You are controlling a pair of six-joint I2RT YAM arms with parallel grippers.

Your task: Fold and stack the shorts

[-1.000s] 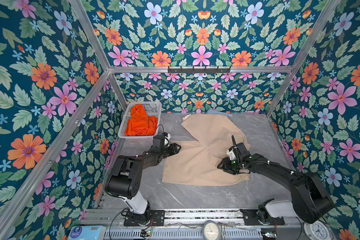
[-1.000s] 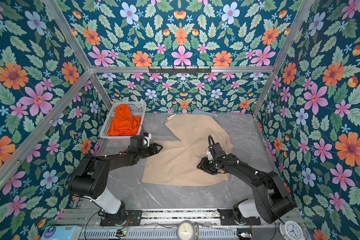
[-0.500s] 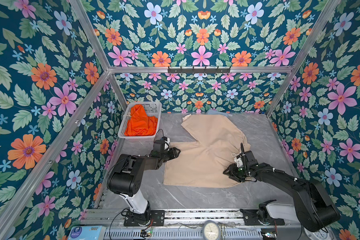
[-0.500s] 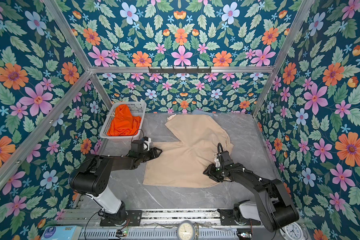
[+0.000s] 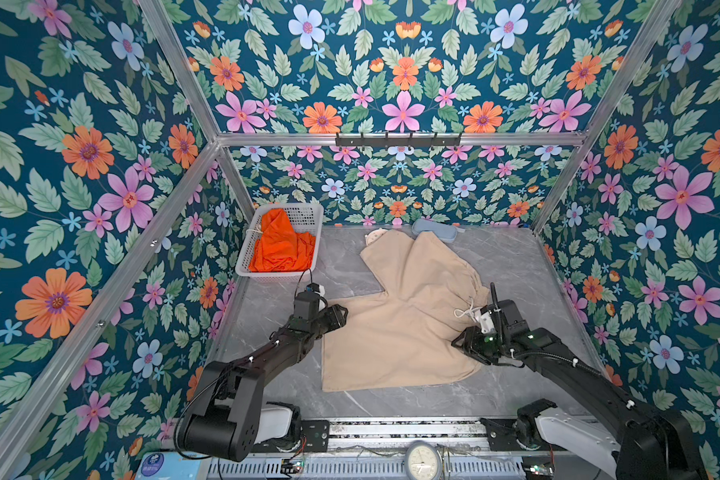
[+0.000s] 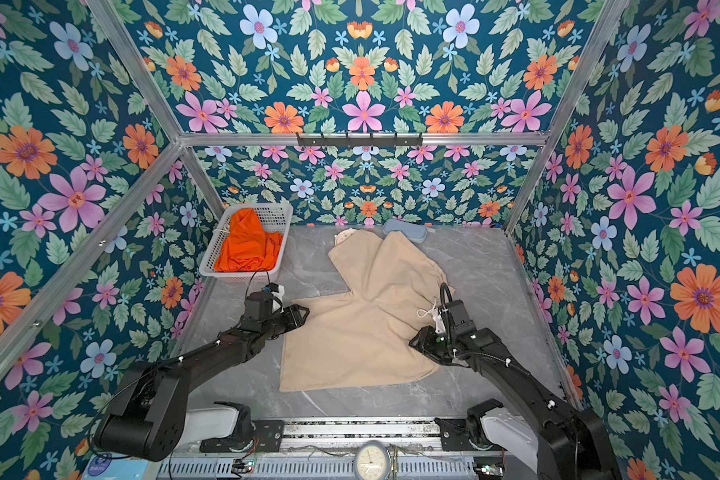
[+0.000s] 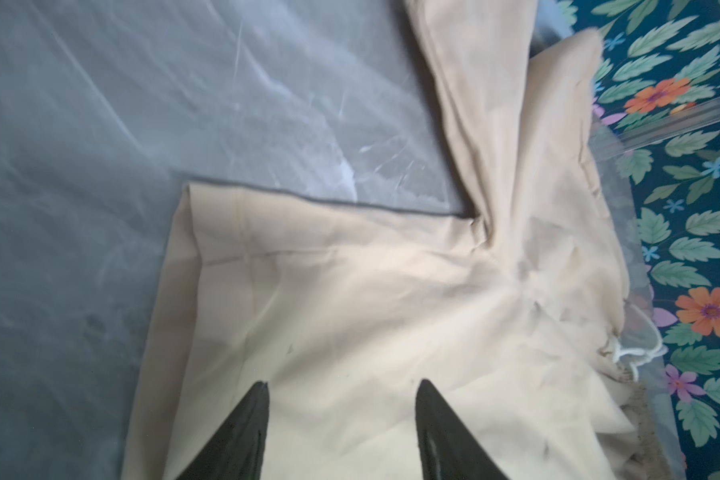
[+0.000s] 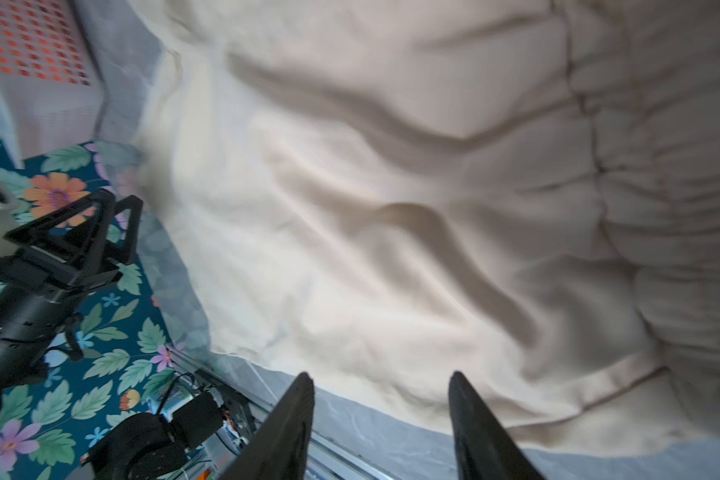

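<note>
The beige shorts' back leg [image 5: 420, 268] is bunched and slants away while the near leg is flat, so my left gripper should grab the back hem's corner [image 5: 365, 253] and pull it closer.
The beige shorts [image 5: 400, 316] [image 6: 362, 320] lie spread on the grey table, one leg toward the back, one toward the left, waistband on the right with a white drawstring [image 5: 463, 311]. The orange shorts [image 5: 281, 247] [image 6: 248, 245] are bunched in the white basket [image 5: 308, 214]. My left gripper [image 5: 341, 312] [image 7: 344, 382] is open at the left leg's hem, its fingers over beige cloth [image 7: 350, 291]. My right gripper [image 5: 457, 343] [image 8: 380, 375] is open low by the waistband's near end, above the cloth's near edge [image 8: 391, 270], holding nothing.
A light blue pouch [image 5: 433, 229] and a small round item [image 5: 373, 237] lie at the back, partly under the beige leg. Floral walls and metal posts close three sides. A rail with a round clock [image 5: 422, 459] runs along the front.
My right gripper has moved toward the front right along the waistband. My left gripper drew slightly nearer. The beige shorts' near edge has shifted toward the front.
</note>
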